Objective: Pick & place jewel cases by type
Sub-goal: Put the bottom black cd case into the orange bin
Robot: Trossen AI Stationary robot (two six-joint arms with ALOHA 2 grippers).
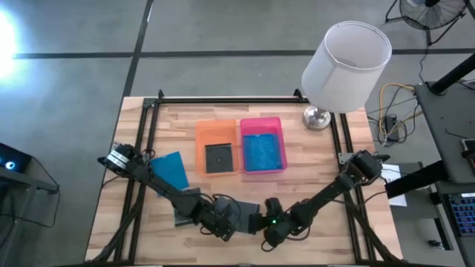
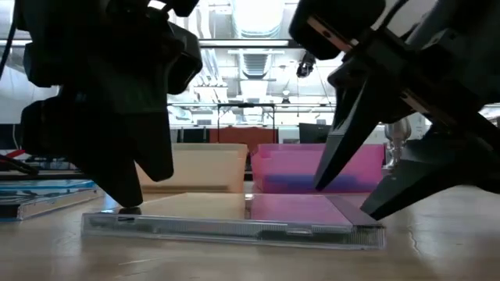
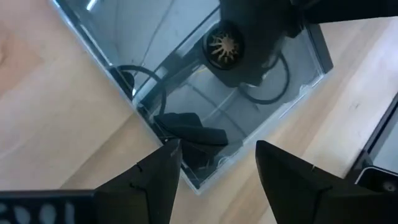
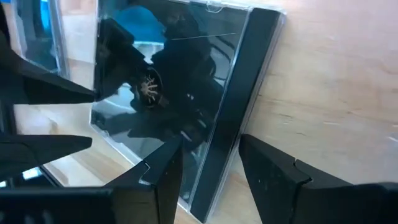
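My right gripper is to move in because the clear jewel case [image 2: 234, 218] lies flat on the wood. Next, the gripper pinches the case's dark spine strip [image 4: 239, 102] and tips that end of the case up.
A clear jewel case [image 2: 234, 226] lies flat on the wooden table near its front edge, midway between both arms. My left gripper [image 3: 214, 152] stands open over one corner of the case [image 3: 205, 177], one finger on each side of that corner. My right gripper [image 4: 208, 146] is open at the opposite end. Its fingers straddle the case's dark spine strip [image 4: 233, 106], one over the clear lid and one over the wood beside it. From above, both grippers [image 1: 249, 221] partly hide the case. My left gripper slants down from the table's left, and one fingertip [image 2: 129, 204] stands at the case's left end; whether it touches I cannot tell. My right gripper slants down from the right, and its lower finger [image 2: 379, 204] reaches the case's right end; touch cannot be told.
An orange tray [image 1: 200, 148] holds a dark case, and a pink tray [image 1: 280, 144] beside it holds a blue one. A blue jewel case [image 1: 169, 169] and a grey one [image 1: 180, 216] lie at the left by my left arm. A lamp [image 1: 345, 67] stands at the far right.
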